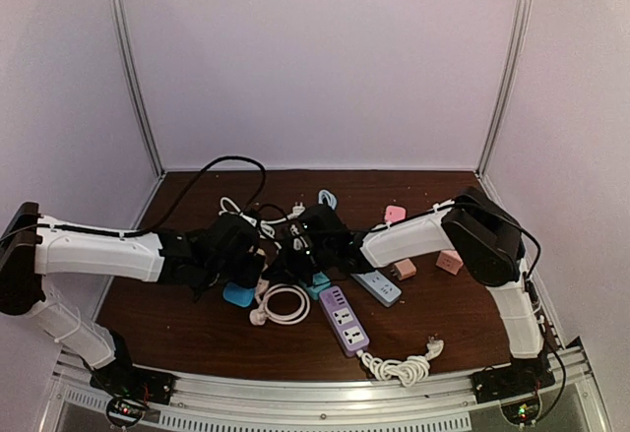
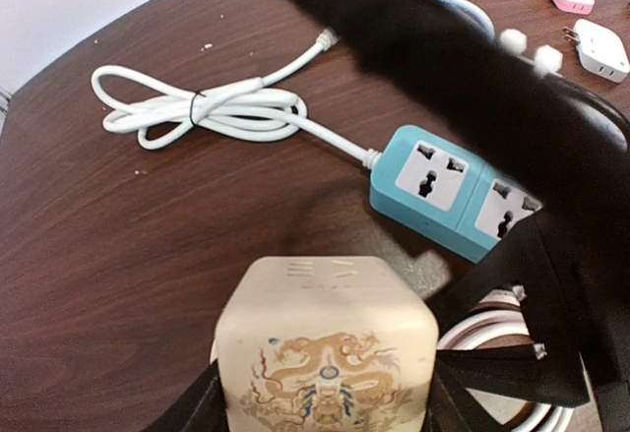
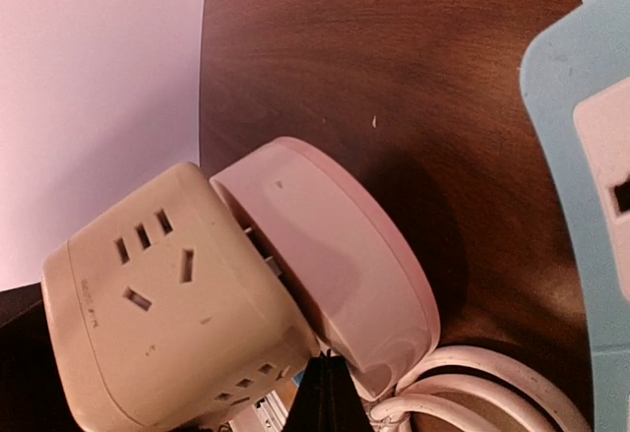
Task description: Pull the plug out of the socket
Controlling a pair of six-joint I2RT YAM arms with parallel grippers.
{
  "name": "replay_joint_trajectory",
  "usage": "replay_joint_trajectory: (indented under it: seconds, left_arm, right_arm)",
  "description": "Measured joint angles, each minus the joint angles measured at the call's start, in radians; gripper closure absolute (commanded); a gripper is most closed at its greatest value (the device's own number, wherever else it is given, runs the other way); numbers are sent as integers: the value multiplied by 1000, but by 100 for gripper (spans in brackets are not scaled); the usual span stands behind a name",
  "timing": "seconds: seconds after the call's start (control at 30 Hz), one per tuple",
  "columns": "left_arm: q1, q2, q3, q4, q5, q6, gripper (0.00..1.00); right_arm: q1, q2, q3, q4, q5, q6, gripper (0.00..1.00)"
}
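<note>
The robot's right gripper is closed at the round pink socket's lower edge [image 3: 366, 375], so it should open and grip the socket across its thickness [image 3: 340, 255] before the left gripper pulls.
A cream cube socket [image 2: 330, 339] with a dragon print sits between my left gripper's [image 2: 330, 388] black fingers [image 2: 192, 407], held above the table. In the right wrist view the cube [image 3: 167, 294] has a round pink power strip at its side. The pink piece tilts away from the cube, and the cube's metal prongs [image 3: 266, 255] show in the gap. My right gripper [image 3: 325, 393] is at the plug's lower edge, with its dark fingertips visible; it is shut with nothing between them. In the top view both grippers [image 1: 258, 255] [image 1: 298, 248] meet at the table's middle.
A teal power strip [image 2: 443, 191] with a bundled white cable [image 2: 207, 107] lies just beyond the cube. A white cable coil [image 1: 283, 304], a purple strip [image 1: 344, 321], a blue-grey strip [image 1: 378, 286] and pink adapters [image 1: 450, 262] lie around.
</note>
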Motion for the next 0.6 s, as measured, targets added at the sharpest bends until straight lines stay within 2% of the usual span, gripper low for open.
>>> replay_joint_trajectory:
  seconds: [0.13,0.2,0.43,0.6]
  left_arm:
    - [63,10,49,-67,99,-37,83]
    - [96,30,86,-105,156,-58,83]
    - [167,81,159,-180,293,-102,83]
    - [183,82,165,-183,353,-129,83]
  right_arm:
    - [0,-7,0,-3,32,-37,99]
    - [-2,-13,0,-11,57,-66,95]
    - [-22,-39,-1,-51,115,-193,67]
    - [-33,-68,-20,-93,138,-274,55]
